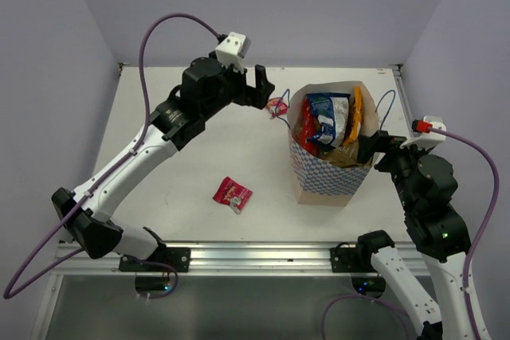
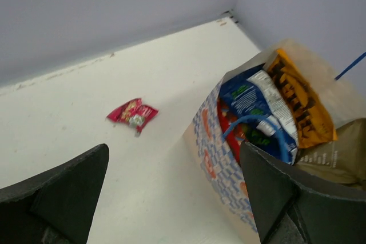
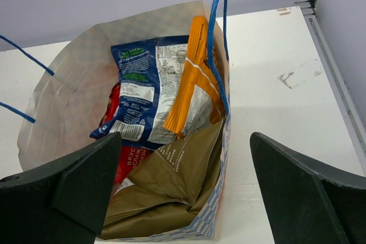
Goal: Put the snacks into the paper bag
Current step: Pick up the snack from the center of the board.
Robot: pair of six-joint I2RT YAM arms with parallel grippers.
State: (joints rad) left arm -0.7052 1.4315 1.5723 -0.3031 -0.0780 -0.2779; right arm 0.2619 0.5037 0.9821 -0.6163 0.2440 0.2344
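Observation:
I should now lower my open left gripper toward the red packet in front point(image 1: 233, 195) until the fingers straddle its edge point(image 1: 221, 190), because the packet lies clear of the paper bag.
The paper bag point(image 1: 331, 174) stands upright at centre right, mouth open. In it are a dark blue packet point(image 1: 325, 117), an orange packet point(image 1: 355, 115), a brown bag point(image 1: 349, 155) and a red packet point(image 1: 304, 129). A red packet point(image 1: 232, 193) lies on the table in front of the bag, to its left. A tiny pink-red packet point(image 1: 277, 106) lies by the bag's far left corner and shows in the left wrist view point(image 2: 132, 114). My left gripper point(image 1: 259, 89) is open and empty above that packet. My right gripper point(image 3: 186, 141) is open, its jaws astride the bag's right wall point(image 3: 224, 141).
The white table point(image 1: 183, 157) is walled at the back and both sides. A metal rail point(image 1: 255, 254) runs along its near edge. The bag's blue cord handles point(image 3: 224, 32) stand up at its left and right sides, the right one beside my right gripper.

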